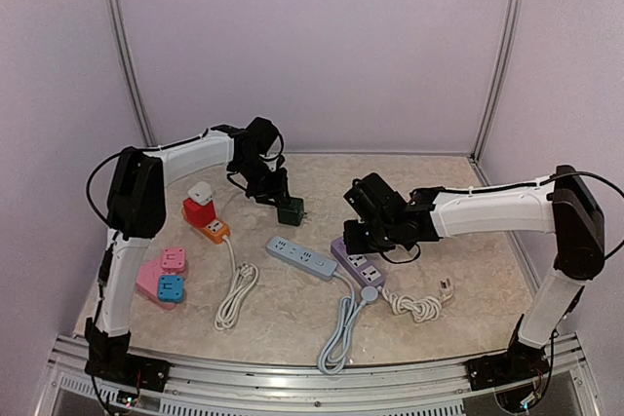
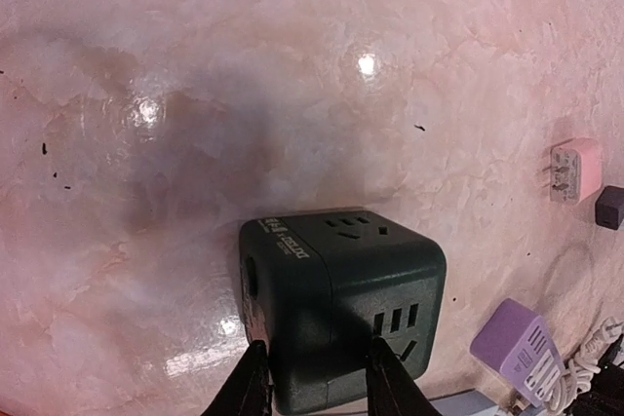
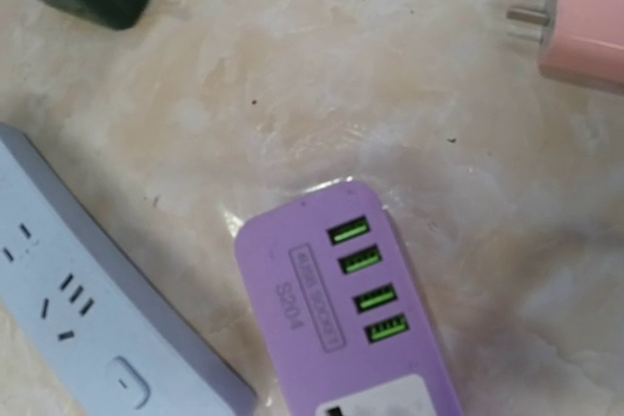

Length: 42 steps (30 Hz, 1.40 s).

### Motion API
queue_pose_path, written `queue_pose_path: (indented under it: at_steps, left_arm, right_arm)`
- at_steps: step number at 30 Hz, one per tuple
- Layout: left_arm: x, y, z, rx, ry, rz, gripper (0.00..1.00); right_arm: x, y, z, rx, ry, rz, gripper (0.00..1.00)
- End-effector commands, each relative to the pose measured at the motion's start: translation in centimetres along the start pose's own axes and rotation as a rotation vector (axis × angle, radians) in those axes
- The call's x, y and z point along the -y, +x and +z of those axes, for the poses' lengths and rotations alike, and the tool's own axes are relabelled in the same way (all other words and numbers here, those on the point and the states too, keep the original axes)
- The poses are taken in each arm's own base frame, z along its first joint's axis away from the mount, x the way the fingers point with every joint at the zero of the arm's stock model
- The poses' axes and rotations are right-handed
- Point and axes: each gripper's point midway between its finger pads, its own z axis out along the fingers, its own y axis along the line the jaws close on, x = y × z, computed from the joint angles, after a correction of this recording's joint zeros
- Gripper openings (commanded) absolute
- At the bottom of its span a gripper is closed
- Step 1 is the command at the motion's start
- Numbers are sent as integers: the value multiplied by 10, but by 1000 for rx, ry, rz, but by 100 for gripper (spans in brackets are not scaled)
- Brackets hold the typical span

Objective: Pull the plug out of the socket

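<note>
The white plug's orange strip [image 1: 215, 231] is a long way from the robot's right gripper. The left gripper needs to push the strip nearer first, and then the right gripper should take the white plug.
A dark green cube socket [image 2: 341, 299] sits on the marble table, with its prongs pointing right in the top view [image 1: 290, 209]. My left gripper [image 2: 319, 358] hovers close to it, part open. In the top view the left gripper [image 1: 276, 192] is just behind the cube. My right gripper [image 1: 353, 233] hovers over the far end of a purple power strip [image 3: 341, 309]; its fingers do not show in the right wrist view. A loose pink plug [image 3: 585, 21] lies beyond the strip.
A red socket with a white plug [image 1: 200, 204] and an orange strip [image 1: 215, 231] lie at the left. A pink socket with blue and pink plugs [image 1: 161, 275] is at the front left. A grey-blue strip [image 1: 302, 257] and white cables [image 1: 236, 294] lie mid-table.
</note>
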Motion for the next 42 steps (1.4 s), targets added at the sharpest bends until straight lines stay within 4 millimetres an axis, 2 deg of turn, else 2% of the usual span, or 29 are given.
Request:
queue_pose_path:
  at_steps: [1,8,12,15,19,20,21,23,24,25,27,31,34,37,40,42]
  left_arm:
    - [19,0,18,-31,70,-18,31]
    - [61,-11,16,-8,135,0,37]
    - [62,-18,9,12,113,10,43]
    - [59,-25,-15,49,95,19,54]
    - [47,-31,-63,115,45,36,73]
    - [38,-30,-70,120,21,29,78]
    - [32,-31,-89,148,7,22,83]
    - [2,-26,-106,163,-46,-20,94]
    - [-8,-25,-126,193,-52,-37,97]
    - [-20,-22,-134,200,-60,-60,98]
    - [-40,-19,-167,247,-62,-99,99]
    - [-89,-9,-201,287,-82,-214,99]
    - [-132,-3,-218,306,-81,-351,99]
    - [-171,-1,-225,316,-62,-471,99]
    - [-216,-1,-219,303,-82,-579,99]
    - [-240,-3,-208,286,-101,-632,91]
  right_arm:
    - [-2,7,9,-24,2,-8,7]
    - [-2,5,8,-24,6,-14,7]
    - [-2,5,7,-23,8,-17,7]
    - [-1,5,7,-23,10,-19,7]
    - [-2,5,9,-27,13,-27,7]
    - [-2,5,9,-26,12,-30,7]
    - [-3,5,9,-26,11,-32,7]
    - [-4,5,10,-26,10,-39,11]
    - [-5,4,10,-25,9,-43,14]
    - [-6,4,11,-25,9,-49,16]
    - [-9,3,12,-24,7,-57,22]
    - [-17,-1,15,-23,-7,-75,35]
    - [-22,-5,16,-19,-17,-87,41]
    - [-26,-6,15,-18,-25,-94,47]
    - [-29,-6,15,-19,-31,-100,49]
    - [-31,-5,14,-24,-36,-105,49]
